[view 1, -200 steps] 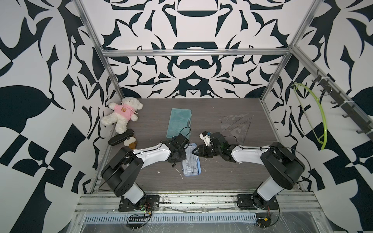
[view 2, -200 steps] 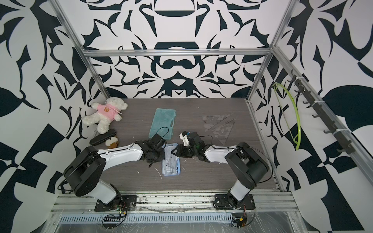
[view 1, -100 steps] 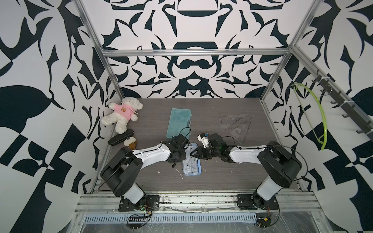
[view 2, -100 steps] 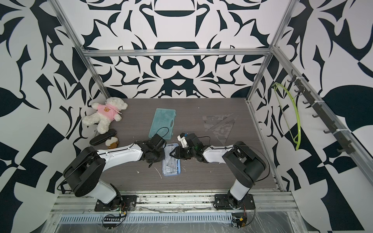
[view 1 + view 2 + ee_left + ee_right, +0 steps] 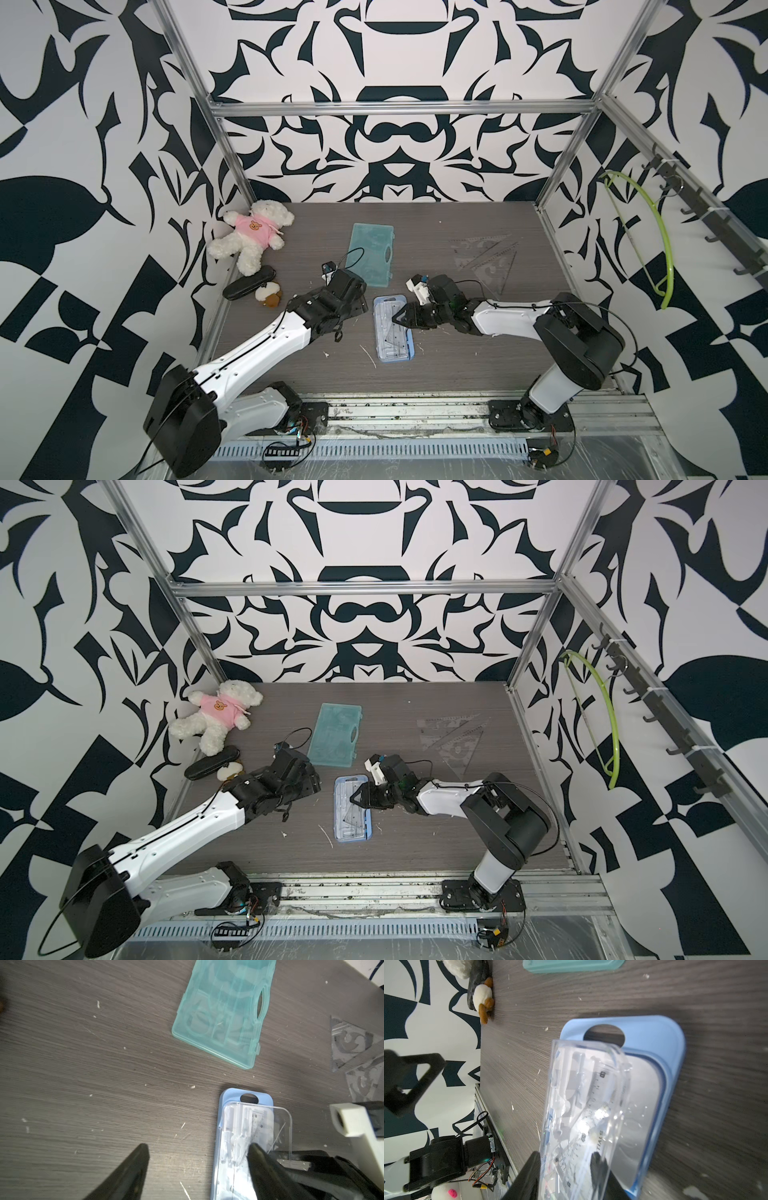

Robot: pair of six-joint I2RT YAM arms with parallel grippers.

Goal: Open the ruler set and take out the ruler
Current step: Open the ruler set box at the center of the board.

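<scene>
The space (image 5: 359, 340) beside the blue case is under my left gripper, so I should pull my left gripper back to let my right gripper swing the clear lid (image 5: 389, 325) open there.
The ruler set (image 5: 393, 330) (image 5: 352, 808) is a flat blue case with a clear lid, lying mid-table. My right gripper's fingers stand apart at the clear lid (image 5: 583, 1088), which they prop up off the blue base (image 5: 654, 1047). A clear ruler (image 5: 596, 1093) (image 5: 257, 1126) with printed marks shows through the lid, inside the case. My left gripper (image 5: 197, 1147) (image 5: 356, 306) stands open at the set's left side. One of its fingers (image 5: 261, 1159) is over the case's edge and the other is over bare table.
A teal plastic case (image 5: 371, 255) lies just behind the set. Clear set squares (image 5: 490, 257) are at the back right. A teddy bear (image 5: 253, 232), a black pouch (image 5: 248, 282) and a small plush (image 5: 269, 294) sit by the left wall. A green hanger (image 5: 648, 232) hangs on the right wall.
My left gripper has gone from shut to open beside the set. The right gripper has shifted slightly left over the case and props up the lid.
</scene>
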